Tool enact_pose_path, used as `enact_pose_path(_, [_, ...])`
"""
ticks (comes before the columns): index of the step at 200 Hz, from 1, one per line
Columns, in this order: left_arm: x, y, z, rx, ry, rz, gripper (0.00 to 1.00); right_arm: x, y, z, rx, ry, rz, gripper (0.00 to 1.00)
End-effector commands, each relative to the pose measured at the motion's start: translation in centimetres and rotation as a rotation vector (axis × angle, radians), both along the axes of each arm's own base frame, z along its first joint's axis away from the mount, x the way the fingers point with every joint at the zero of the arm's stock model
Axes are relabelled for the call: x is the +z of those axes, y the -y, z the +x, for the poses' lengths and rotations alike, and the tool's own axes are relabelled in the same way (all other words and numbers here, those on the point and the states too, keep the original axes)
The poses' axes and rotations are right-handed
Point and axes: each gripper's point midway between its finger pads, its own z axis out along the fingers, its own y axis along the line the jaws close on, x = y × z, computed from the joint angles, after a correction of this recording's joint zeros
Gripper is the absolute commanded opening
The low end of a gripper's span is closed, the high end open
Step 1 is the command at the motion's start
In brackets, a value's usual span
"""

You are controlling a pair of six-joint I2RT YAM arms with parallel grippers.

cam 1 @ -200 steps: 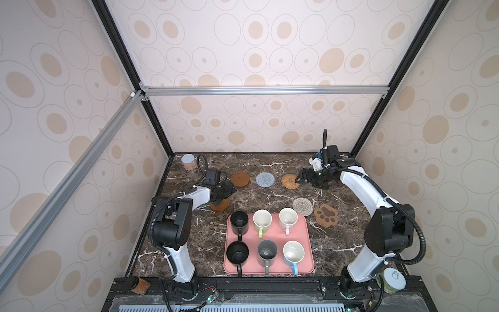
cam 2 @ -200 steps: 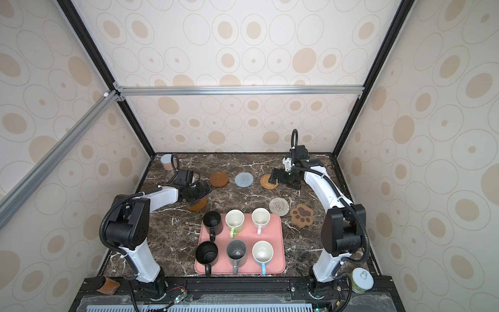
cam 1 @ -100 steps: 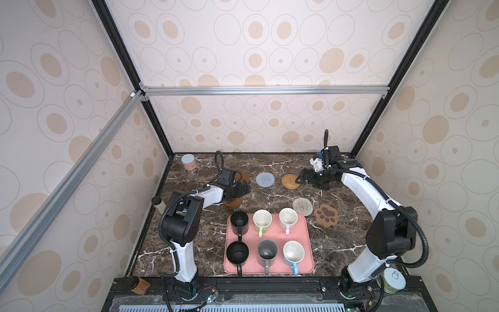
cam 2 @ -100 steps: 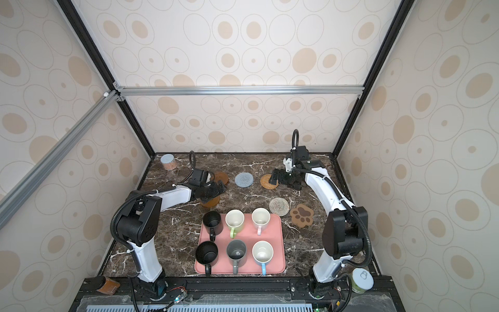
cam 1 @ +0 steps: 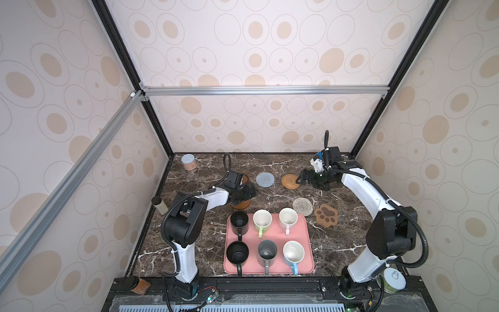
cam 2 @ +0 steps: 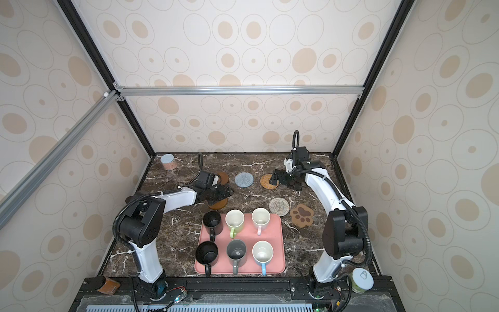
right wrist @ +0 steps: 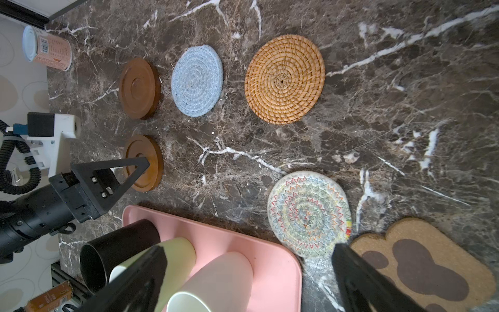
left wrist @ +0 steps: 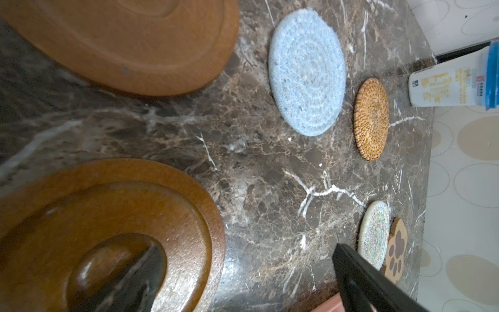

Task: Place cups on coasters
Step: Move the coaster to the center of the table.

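Note:
The whitish woven coaster (cam 1: 302, 206) is too close to the paw coaster, so my right gripper needs to slide it over to the gap (cam 1: 269, 199) in front of the blue-grey coaster before any cups are placed.
Six cups stand on the pink tray (cam 1: 306, 233): two black (cam 1: 239, 220), pale green (cam 1: 262, 218), pale pink (cam 1: 288, 217), grey (cam 1: 267, 252) and light blue (cam 1: 293, 252). The coasters lie bare behind it: blue-grey crochet (cam 1: 265, 179), orange rattan (cam 1: 289, 181), whitish woven (cam 1: 302, 206), paw shape (cam 1: 326, 214) and two brown discs (left wrist: 129, 46) (left wrist: 108, 229). My left gripper (cam 1: 249, 193) hangs open and empty low over the brown discs. My right gripper (cam 1: 303, 178) is open and empty beside the rattan coaster.
A pinkish can (cam 1: 188, 162) stands in the back left corner. A small bottle (cam 1: 159, 205) sits at the left table edge. A white tub with a blue lid (cam 1: 394, 279) is in the back right corner. Walls close in three sides.
My left gripper has moved to the right, sliding the front brown disc with it. The right arm has barely moved. Both grippers stay open.

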Motion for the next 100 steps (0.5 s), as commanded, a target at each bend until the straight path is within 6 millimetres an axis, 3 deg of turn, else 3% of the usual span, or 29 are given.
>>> enact_pose_path(1, [-5.0, 0.2, -4.8, -0.026, -0.22, 0.031, 1.0, 0.9, 0.6, -0.5, -0.016, 0.017, -0.002, 1.0])
enact_pose_path(100, [-4.7, -0.7, -4.7, 0.001, -0.215, 0.091, 1.0, 1.1, 0.7, -0.5, -0.012, 0.02, -0.006, 1.0])
